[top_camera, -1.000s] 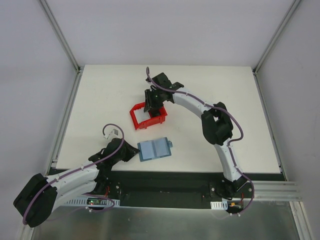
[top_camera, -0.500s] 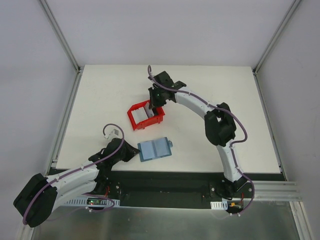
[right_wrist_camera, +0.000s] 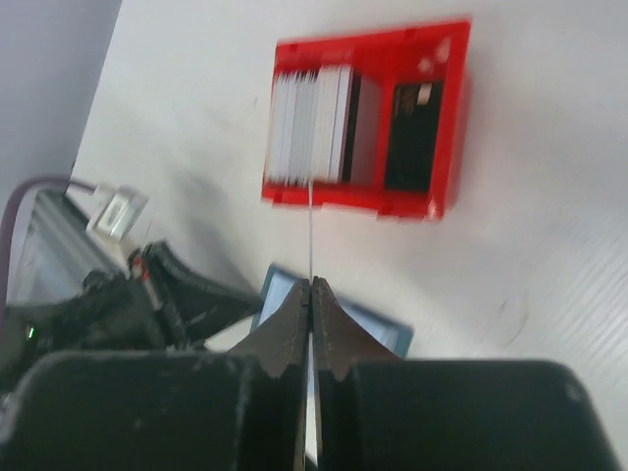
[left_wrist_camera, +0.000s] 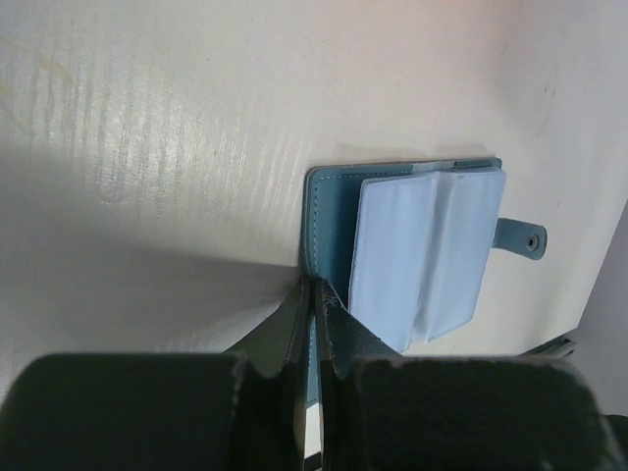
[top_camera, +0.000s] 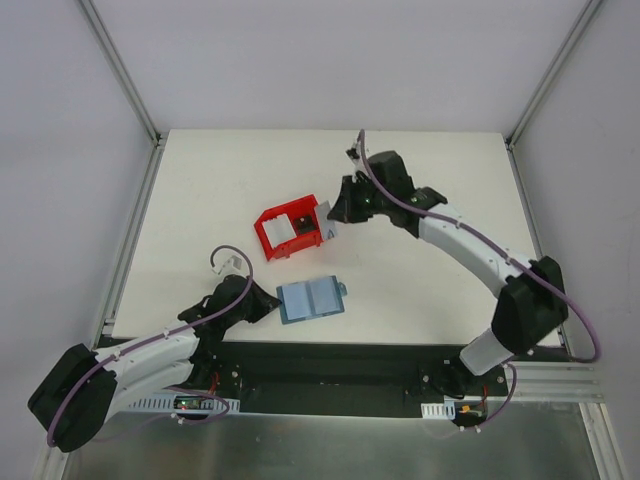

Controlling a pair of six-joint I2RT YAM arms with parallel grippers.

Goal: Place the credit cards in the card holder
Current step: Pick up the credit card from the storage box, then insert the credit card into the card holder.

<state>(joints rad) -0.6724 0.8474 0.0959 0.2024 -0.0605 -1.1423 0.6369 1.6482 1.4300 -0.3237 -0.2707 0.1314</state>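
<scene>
The robot's left gripper is pinning the card holder's cover edge [top_camera: 283, 312], while its right gripper should keep bringing the white card into the pocket [top_camera: 297, 301] beside that edge and then let go.
The teal-blue card holder [top_camera: 310, 298] lies open near the table's front edge, its light blue pockets [left_wrist_camera: 422, 255] facing up. My left gripper [top_camera: 270, 301] is shut on the holder's left cover edge [left_wrist_camera: 316, 289]. My right gripper [top_camera: 334, 214] is shut on one white credit card [top_camera: 325, 220], held just right of the red bin. In the right wrist view that card [right_wrist_camera: 311, 231] shows edge-on between the fingertips [right_wrist_camera: 312, 287], with the card holder [right_wrist_camera: 385, 335] below. Several more pale cards [right_wrist_camera: 309, 123] and a dark one [right_wrist_camera: 415, 123] stand in the bin.
The red plastic bin [top_camera: 270, 241] sits mid-table, left of my right gripper; it also shows in the right wrist view [right_wrist_camera: 373, 37]. My left arm [top_camera: 150, 350] lies along the front left. A metal frame rail runs along the table's left edge [top_camera: 130, 250].
My right gripper has pulled up and to the right out of the red bin with a white card. The left gripper has stayed on the card holder.
</scene>
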